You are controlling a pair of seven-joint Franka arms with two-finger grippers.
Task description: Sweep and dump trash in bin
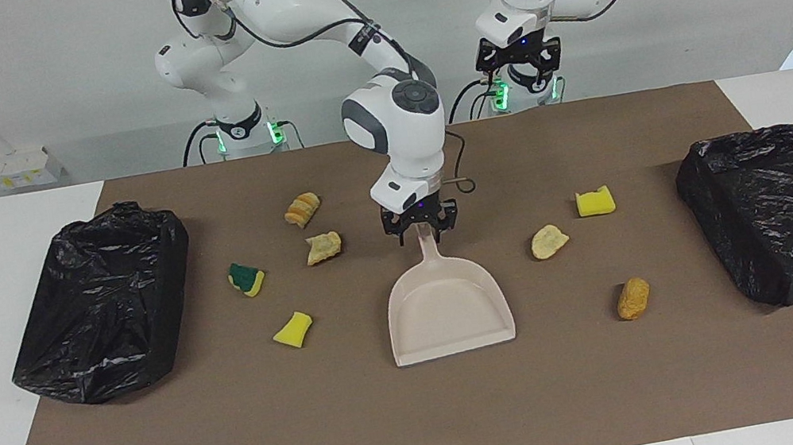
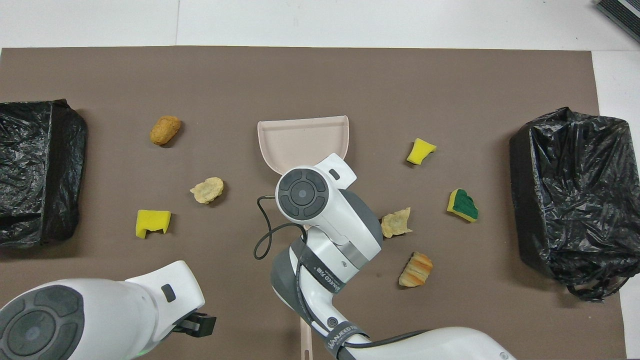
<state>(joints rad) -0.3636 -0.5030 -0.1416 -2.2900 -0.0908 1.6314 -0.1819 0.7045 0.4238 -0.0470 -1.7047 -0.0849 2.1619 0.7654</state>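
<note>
My right gripper should first swing the dustpan out of the way, because my right arm is over the brush's pale handle. My left gripper will then take that handle to sweep.
A beige dustpan lies flat mid-mat, its handle pointing toward the robots. My right gripper is closing on that handle near the pan; in the overhead view the right arm covers the grip, and only the dustpan's mouth and the handle's far end show. The trash is several scraps on the mat. A striped bread chunk, a tan chunk, a green-and-yellow sponge and a yellow sponge bit lie toward the right arm's end. Another tan chunk, a yellow sponge and a brown chunk lie toward the left arm's end. My left gripper hangs open, raised near its base.
Two bins lined with black bags stand at the mat's ends, one at the right arm's end and one at the left arm's end. A thin pale handle shows under the right arm at the robots' edge.
</note>
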